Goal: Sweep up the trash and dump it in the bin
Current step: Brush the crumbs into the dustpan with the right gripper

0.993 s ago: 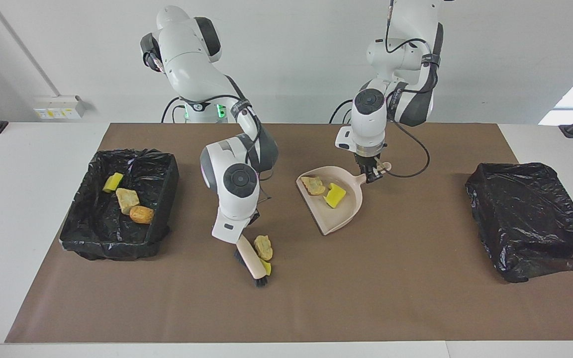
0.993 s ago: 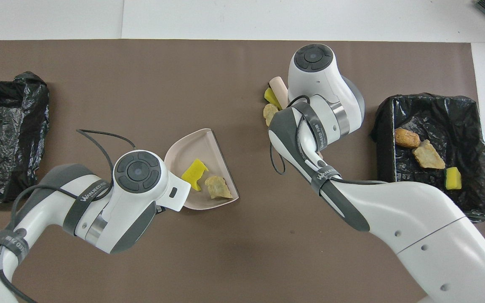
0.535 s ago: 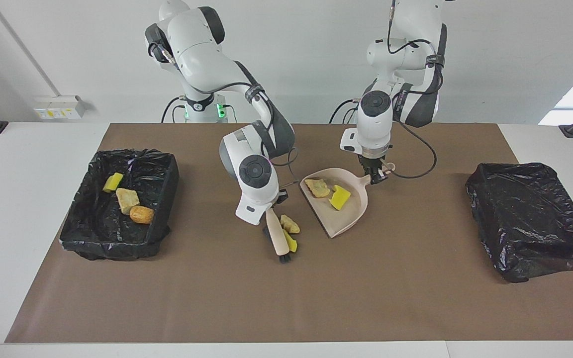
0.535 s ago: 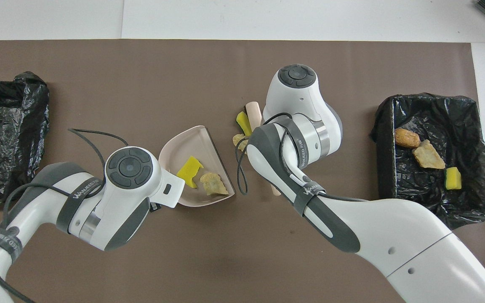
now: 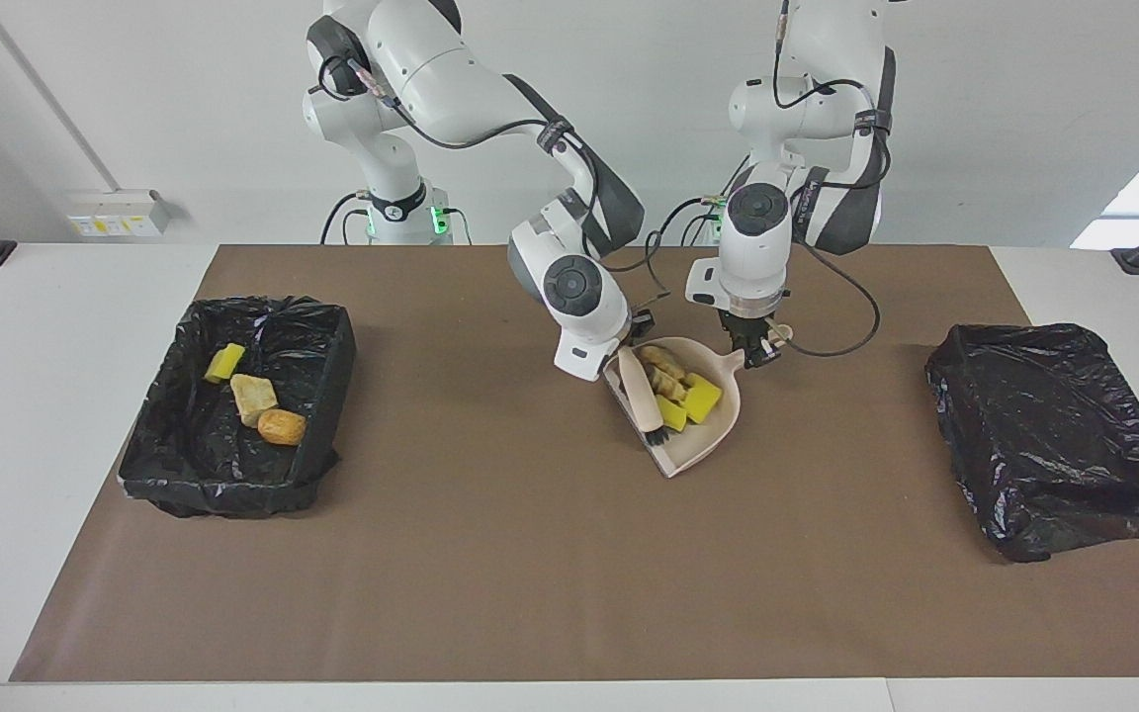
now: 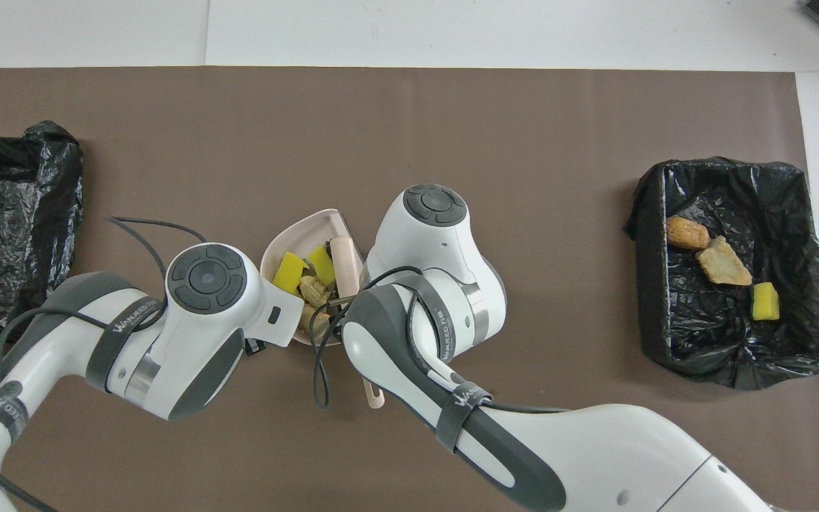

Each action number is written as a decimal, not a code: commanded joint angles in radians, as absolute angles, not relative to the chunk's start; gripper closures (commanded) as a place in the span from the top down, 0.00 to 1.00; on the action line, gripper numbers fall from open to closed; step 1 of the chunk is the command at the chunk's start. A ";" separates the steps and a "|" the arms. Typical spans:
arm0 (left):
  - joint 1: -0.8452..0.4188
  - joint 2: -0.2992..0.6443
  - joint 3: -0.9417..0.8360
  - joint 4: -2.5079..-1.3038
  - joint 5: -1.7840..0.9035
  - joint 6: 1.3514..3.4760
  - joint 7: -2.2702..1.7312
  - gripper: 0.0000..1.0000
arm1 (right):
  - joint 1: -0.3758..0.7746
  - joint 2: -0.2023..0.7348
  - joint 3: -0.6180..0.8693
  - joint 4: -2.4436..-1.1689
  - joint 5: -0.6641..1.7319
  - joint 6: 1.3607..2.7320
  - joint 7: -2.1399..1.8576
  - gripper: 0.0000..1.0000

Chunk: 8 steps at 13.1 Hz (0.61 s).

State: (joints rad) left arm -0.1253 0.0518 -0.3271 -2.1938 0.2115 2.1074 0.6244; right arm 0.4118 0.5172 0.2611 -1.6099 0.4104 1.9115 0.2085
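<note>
The brush is lying across the dustpan's opening (image 5: 642, 396), so I need my right gripper to pull the brush back over the brown mat (image 5: 577, 413) before my left gripper lifts the dustpan.
The beige dustpan (image 5: 700, 445) lies on the brown mat near the table's middle. In it are several pieces of trash: beige rock-like lumps (image 5: 663, 368) and yellow sponge chunks (image 5: 700, 397); they also show in the overhead view (image 6: 288, 273). My right gripper (image 5: 629, 346) is shut on the beige brush (image 5: 641, 391), whose black bristles rest at the pan's open mouth. My left gripper (image 5: 755, 348) is shut on the dustpan's handle (image 5: 775, 334). In the overhead view the arms hide both grippers.
A black-lined bin (image 5: 327, 341) at the right arm's end holds a yellow sponge (image 5: 224, 362), a beige lump (image 5: 253, 396) and an orange-brown one (image 5: 281, 426). A second black-bagged bin (image 5: 1054, 435) stands at the left arm's end. A brown mat (image 5: 530, 574) covers the table.
My right gripper has swept the brush toward the dustpan and pushed a beige lump and a yellow sponge into it. The dustpan has shifted slightly and kept its mouth facing nearly the same way.
</note>
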 commanded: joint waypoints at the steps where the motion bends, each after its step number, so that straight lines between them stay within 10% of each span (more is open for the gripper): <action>1: -0.109 0.038 -0.331 -2.221 0.219 2.140 0.643 0.00 | 0.376 0.470 0.273 -1.647 0.440 1.901 0.206 0.00; 8: -0.086 0.049 -0.331 -2.221 0.213 2.166 0.769 0.00 | 0.282 0.399 0.265 -1.629 0.396 1.729 0.296 0.00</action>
State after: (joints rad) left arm -0.1047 0.0540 -0.3262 -2.1951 0.2115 2.1252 0.7455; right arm 0.2896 0.4292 0.2562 -1.6119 0.4083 1.7377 0.2210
